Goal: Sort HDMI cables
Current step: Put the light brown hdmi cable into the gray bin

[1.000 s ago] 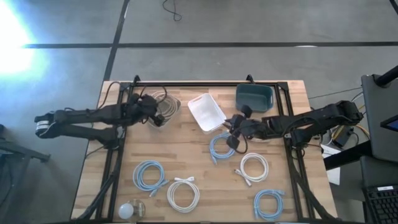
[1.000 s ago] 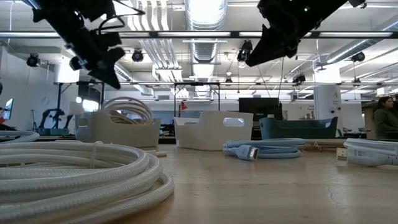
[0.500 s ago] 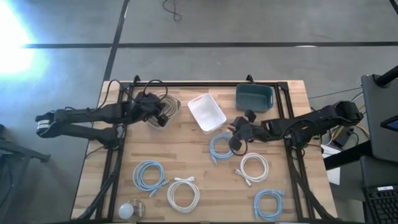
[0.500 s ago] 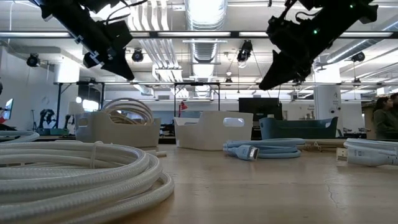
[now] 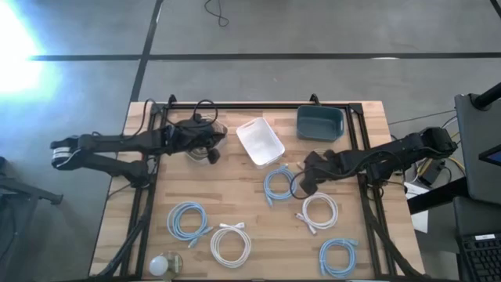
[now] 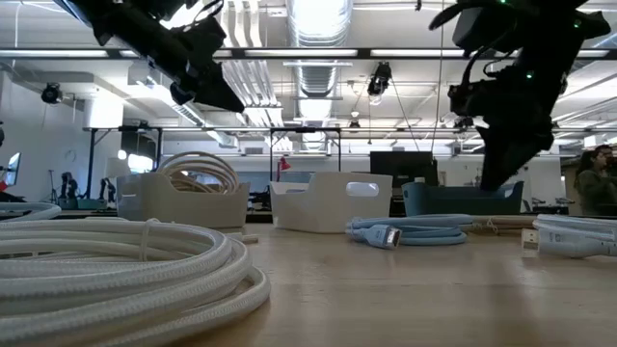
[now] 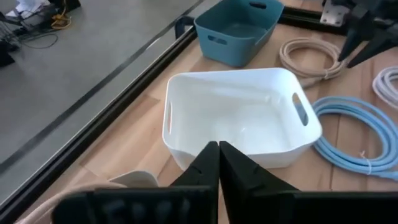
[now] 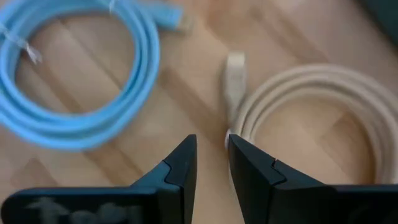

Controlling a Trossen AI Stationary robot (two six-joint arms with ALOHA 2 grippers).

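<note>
I expect the loops of the beige coil (image 8: 295, 85) to rise together as one ring when I lift it, since a white tie (image 8: 229, 137) circles the strands beside the connector.
My right gripper (image 5: 300, 182) hangs open just above the table, fingers pointing down beside the connector end (image 8: 234, 68) of a beige HDMI coil (image 8: 323, 118); a light blue coil (image 8: 74, 118) lies flat on its other side. In the high view the arm hides most of that beige coil. My left gripper (image 5: 211, 150) is shut and empty, above the near edge of the beige bin (image 5: 202, 133), which holds beige coils. Other coils lie flat on the table: light blue (image 5: 189, 219), white (image 5: 231, 244), white (image 5: 319, 210), light blue (image 5: 338, 255).
An empty white bin (image 5: 260, 141) and a teal bin (image 5: 319, 121) stand at the table's far side between the arms. A small clear jar with a white lid (image 5: 160, 265) stands at the near left corner. A black frame (image 5: 258, 105) runs around the table. Bare wood lies mid-table.
My right gripper has moved down and toward the near right, tipping from a slant to point down over the beige coil. My left gripper has drifted toward the table's right, along the beige bin's near edge. No cable has moved.
</note>
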